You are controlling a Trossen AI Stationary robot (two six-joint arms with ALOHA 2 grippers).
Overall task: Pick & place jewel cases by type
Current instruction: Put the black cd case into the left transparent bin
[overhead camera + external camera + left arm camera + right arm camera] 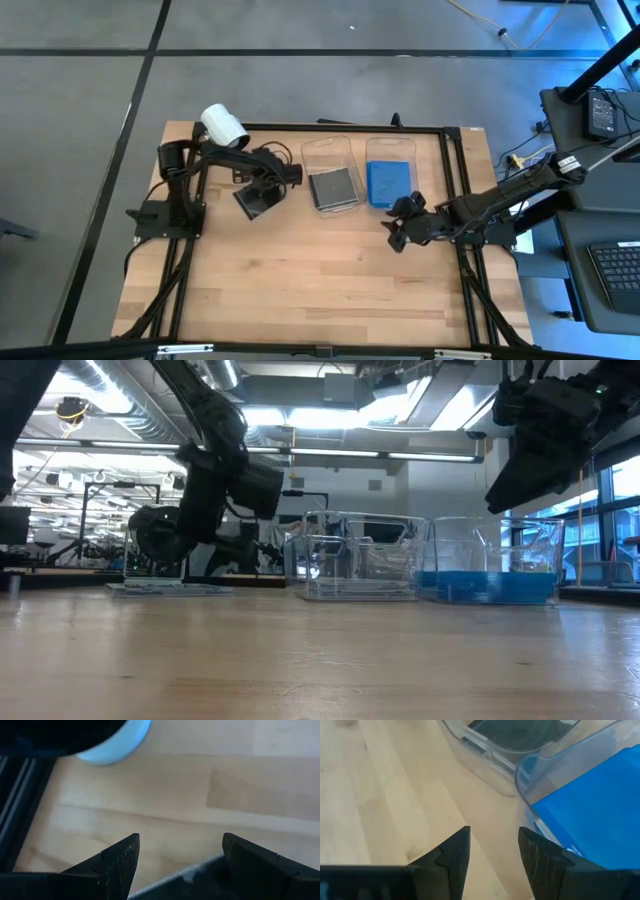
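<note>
The dark jewel case (256, 207) is lying flat near the robot's left arm and far from its right gripper, so the left gripper should first slide the case to the open middle (323, 253).
A dark jewel case (256, 202) lies flat on the table at the left, shown in the low view as a thin slab (170, 588). My left gripper (260, 192) is open just above it, and the case's edge (190, 874) shows between the fingers. Another dark jewel case (334, 187) lies in the left clear tub (330, 146). A blue jewel case (389, 182) lies in the right clear tub (391, 142). My right gripper (400, 228) hangs open above the table by the blue tub's near side, with bare wood between its fingers (492, 832).
A white cylinder (223, 125) lies at the table's far left corner, close behind my left arm. The two tubs stand side by side at the far middle. A black frame (452, 170) runs along the table's edges. The near half of the table is bare wood.
</note>
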